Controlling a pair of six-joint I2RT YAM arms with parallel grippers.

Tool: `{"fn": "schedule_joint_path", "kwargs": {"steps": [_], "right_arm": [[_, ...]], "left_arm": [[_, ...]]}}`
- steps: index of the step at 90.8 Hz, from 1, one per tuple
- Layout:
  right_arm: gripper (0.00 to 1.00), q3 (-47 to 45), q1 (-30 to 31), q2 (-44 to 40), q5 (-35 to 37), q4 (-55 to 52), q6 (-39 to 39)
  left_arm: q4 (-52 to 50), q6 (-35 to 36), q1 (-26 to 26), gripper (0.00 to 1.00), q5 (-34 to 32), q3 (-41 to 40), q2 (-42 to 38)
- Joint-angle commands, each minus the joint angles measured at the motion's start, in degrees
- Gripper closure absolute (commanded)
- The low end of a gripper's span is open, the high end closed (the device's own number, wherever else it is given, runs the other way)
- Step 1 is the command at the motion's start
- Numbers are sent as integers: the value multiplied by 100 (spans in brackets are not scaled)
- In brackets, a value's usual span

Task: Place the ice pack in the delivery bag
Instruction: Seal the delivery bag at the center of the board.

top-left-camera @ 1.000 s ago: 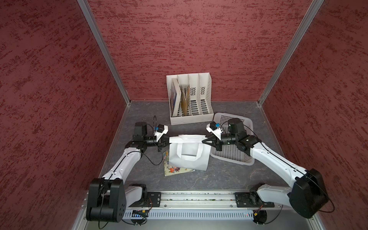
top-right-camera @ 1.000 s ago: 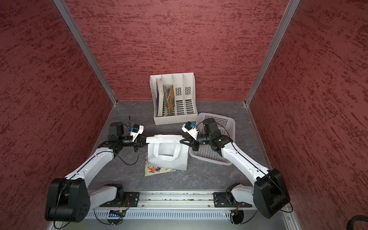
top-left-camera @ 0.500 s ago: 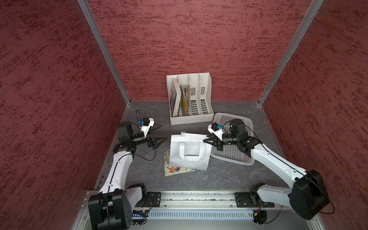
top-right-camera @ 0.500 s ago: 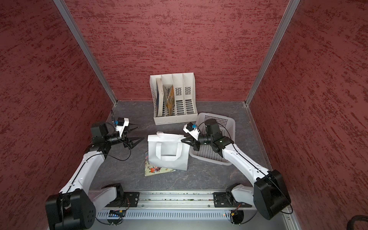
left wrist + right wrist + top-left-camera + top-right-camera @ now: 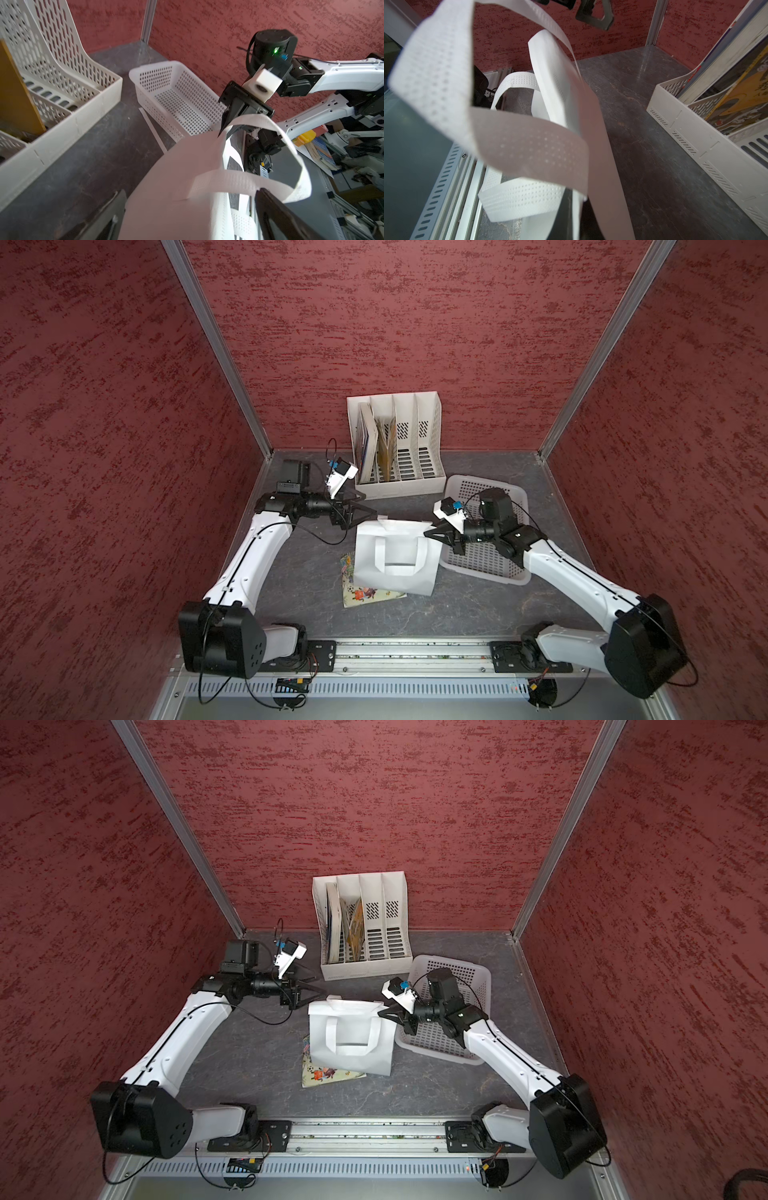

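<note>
My right gripper is pinching one end of the delivery bag's rim, and the rim's other end (image 5: 362,525) is standing loose. Next, my left gripper pinches that loose end (image 5: 375,523) closed.
The delivery bag (image 5: 395,560) (image 5: 351,1038), a white tote with loop handles, stands mid-table. My right gripper (image 5: 428,533) (image 5: 380,1013) is shut on the bag's right top edge, and the left wrist view shows the right gripper (image 5: 223,126) pinching the rim. My left gripper (image 5: 368,508) (image 5: 318,988) is open at the bag's back-left top corner. In the left wrist view the bag (image 5: 176,187) fills the space between the wide fingers (image 5: 276,214). The right gripper's own jaws show, shut on the white fabric (image 5: 591,145). The ice pack is out of view.
A white perforated basket (image 5: 511,491) (image 5: 478,973) lies right of the bag, under my right arm. A white slotted file rack (image 5: 432,439) (image 5: 395,919) with books stands at the back wall. A colourful booklet (image 5: 365,595) (image 5: 324,1075) sticks out from under the bag.
My left gripper let go of the bag's left edge, opened and drew back to the left. It has since come back to the bag's corner, still open. The right gripper kept its hold.
</note>
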Motion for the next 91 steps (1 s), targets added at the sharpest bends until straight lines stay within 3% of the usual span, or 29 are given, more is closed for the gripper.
{"fn": "schedule_joint_path", "kwargs": {"steps": [1, 29, 38, 45, 49, 56, 76, 84, 91], "right_arm": [[100, 94, -48, -80, 87, -14, -123], [100, 131, -48, -72, 91, 13, -84], [100, 139, -47, -71, 85, 0, -88], [100, 145, -47, -86, 92, -33, -109], [100, 151, -47, -115, 105, -52, -118], [100, 134, -47, -146, 143, -74, -125], [100, 102, -48, -225, 294, -77, 46], [69, 328, -13, -106, 224, -304, 149], [55, 754, 239, 107, 357, -906, -175]], "left_arm": [[-941, 642, -103, 1, -323, 125, 84], [-1067, 924, -300, 17, -146, -3, 323], [-1047, 952, -329, 31, -138, 83, 484], [-1111, 1021, -321, 49, -56, 227, 620], [-1156, 1083, -316, 74, -48, 290, 687], [-1207, 1211, -306, 100, -36, 299, 706], [-932, 1587, -219, 100, 24, -207, 300], [-704, 1582, -309, 100, -121, -356, 71], [-452, 1591, -430, 100, -151, -466, -96]]}}
